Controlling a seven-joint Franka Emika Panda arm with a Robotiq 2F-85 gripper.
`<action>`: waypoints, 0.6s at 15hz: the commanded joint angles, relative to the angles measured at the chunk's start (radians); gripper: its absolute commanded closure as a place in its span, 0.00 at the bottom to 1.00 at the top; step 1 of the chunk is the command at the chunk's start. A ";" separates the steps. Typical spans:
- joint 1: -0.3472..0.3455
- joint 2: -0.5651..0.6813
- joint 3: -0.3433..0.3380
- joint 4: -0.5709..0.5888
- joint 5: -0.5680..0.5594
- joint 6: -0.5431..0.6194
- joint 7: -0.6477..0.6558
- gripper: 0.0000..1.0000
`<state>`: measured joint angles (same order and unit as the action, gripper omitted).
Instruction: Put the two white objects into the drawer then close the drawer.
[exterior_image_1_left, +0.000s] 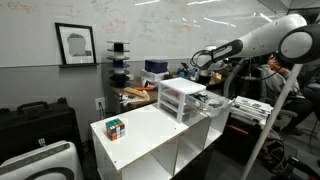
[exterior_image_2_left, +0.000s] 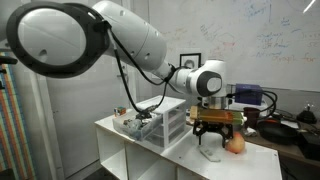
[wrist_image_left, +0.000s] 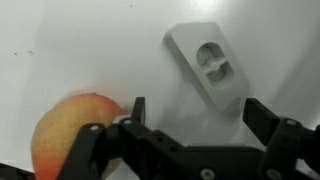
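The white object (wrist_image_left: 210, 62) lies away from the apple, and there is room for both fingers. My gripper goes down next until the fingers are on both sides of the object at its near end (wrist_image_left: 230, 97), then closes.
One white object (wrist_image_left: 210, 68), a flat whitish-grey piece with a round recess, lies on the white cabinet top (wrist_image_left: 80, 40). It also shows in an exterior view (exterior_image_2_left: 210, 153), right below my gripper. My gripper (wrist_image_left: 200, 112) is open and empty and hovers just above the object, its fingers spread to either side of the object's near end. The gripper shows clearly in only one exterior view (exterior_image_2_left: 212, 135) (exterior_image_1_left: 204, 72). The other white object is not clearly visible. The three-tier drawer unit (exterior_image_2_left: 168, 120) (exterior_image_1_left: 181, 97) stands beside the gripper, with one drawer (exterior_image_2_left: 135, 126) pulled out.
A red-yellow apple (wrist_image_left: 72, 135) (exterior_image_2_left: 235, 143) lies close beside the gripper's finger. A multicoloured puzzle cube (exterior_image_1_left: 115, 128) sits near the cabinet's other end. The white open shelf cabinet (exterior_image_1_left: 150, 150) carries everything. A person (exterior_image_1_left: 283, 75) sits behind the arm.
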<state>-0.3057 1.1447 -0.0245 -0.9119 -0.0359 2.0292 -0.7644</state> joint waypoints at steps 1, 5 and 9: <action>-0.012 -0.015 0.023 -0.010 -0.002 -0.053 -0.102 0.00; -0.007 -0.031 0.011 -0.029 -0.018 -0.121 -0.199 0.00; -0.008 -0.035 -0.004 -0.041 -0.026 -0.161 -0.279 0.00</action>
<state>-0.3099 1.1433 -0.0238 -0.9189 -0.0370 1.8960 -0.9815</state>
